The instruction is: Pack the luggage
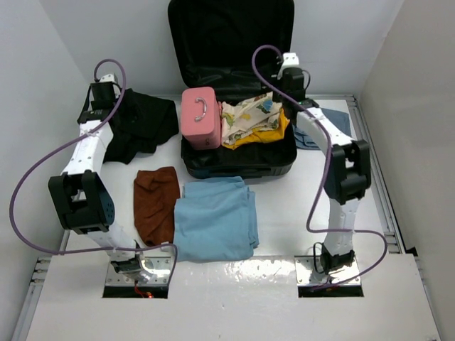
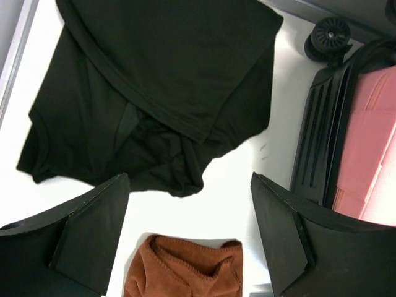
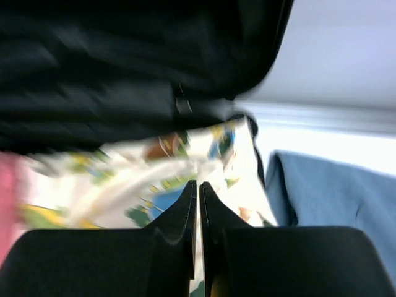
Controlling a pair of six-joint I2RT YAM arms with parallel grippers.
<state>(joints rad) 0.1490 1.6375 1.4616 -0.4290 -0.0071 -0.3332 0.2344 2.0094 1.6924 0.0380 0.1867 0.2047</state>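
Note:
The white patterned cloth (image 1: pixel 264 109) is inside the luggage rim (image 1: pixel 293 144), and my right gripper's shut fingers hold it. I should continue to go down until the cloth is laid in the luggage, and then open them to let it go.
The black luggage (image 1: pixel 234 165) lies open at the back middle, lid (image 1: pixel 231 39) up against the wall. Inside are a pink case (image 1: pixel 200 117) and a white patterned cloth (image 1: pixel 252 117) on a yellow cloth (image 1: pixel 274 132). My right gripper (image 3: pixel 198 184) is shut and holding the patterned cloth (image 3: pixel 124 179) at the luggage's right side. My left gripper (image 2: pixel 189 198) is open and empty above the table between a black garment (image 2: pixel 148 86) and a rust-brown towel (image 2: pixel 185 272). The luggage's ribbed shell (image 2: pixel 315 142) and a wheel (image 2: pixel 329 36) show at the right of the left wrist view.
A light-blue folded cloth (image 1: pixel 215 219) and the rust-brown towel (image 1: pixel 156 202) lie on the white table in front of the luggage. The black garment (image 1: pixel 142 124) lies at the left. A darker blue garment (image 1: pixel 323 128) lies right of the luggage. White walls close three sides.

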